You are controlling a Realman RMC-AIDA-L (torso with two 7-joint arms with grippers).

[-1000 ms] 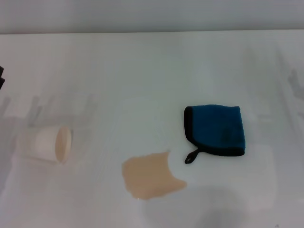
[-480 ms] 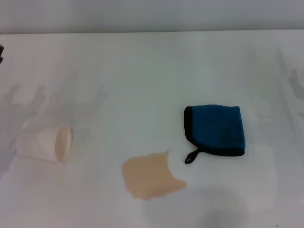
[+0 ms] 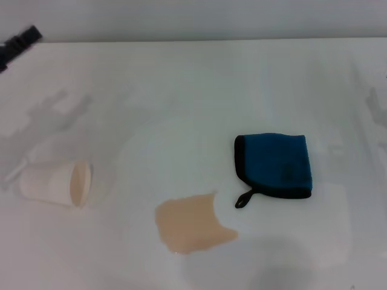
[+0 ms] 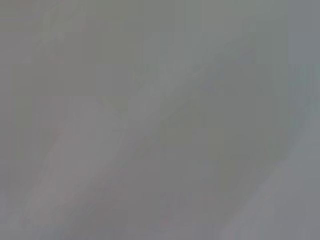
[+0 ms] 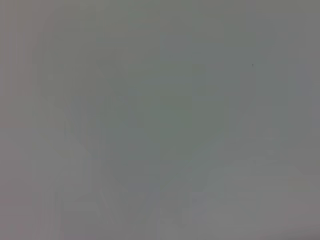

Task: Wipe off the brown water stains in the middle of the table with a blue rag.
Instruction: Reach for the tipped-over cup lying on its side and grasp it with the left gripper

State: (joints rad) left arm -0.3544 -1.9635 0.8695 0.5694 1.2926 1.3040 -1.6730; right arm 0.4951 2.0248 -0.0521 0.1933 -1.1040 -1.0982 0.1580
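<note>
My left gripper should come down and grip the cup's body [image 3: 46,182] before wiping, because the white paper cup is tipped over with its opening [image 3: 79,183] toward the brown stain.
The blue rag [image 3: 275,165] lies flat on the white table [image 3: 193,84], right of centre, with black edging and a small black loop at its near-left corner. The brown water stain [image 3: 190,223] is a pale tan puddle just near-left of the rag, and the two do not touch. A dark part of my left gripper [image 3: 18,43] shows at the far left corner, well away from both. My right gripper is out of view. Both wrist views show only a blank grey surface.
A white paper cup [image 3: 55,183] with a beige inside lies on its side at the left, mouth toward the puddle. Faint grey shadows fall on the table behind the cup. The table around the puddle and rag looks dry.
The dark left gripper part has moved from the left edge toward the far left corner, and its shadow has shifted with it. Rag, puddle and cup have not moved.
</note>
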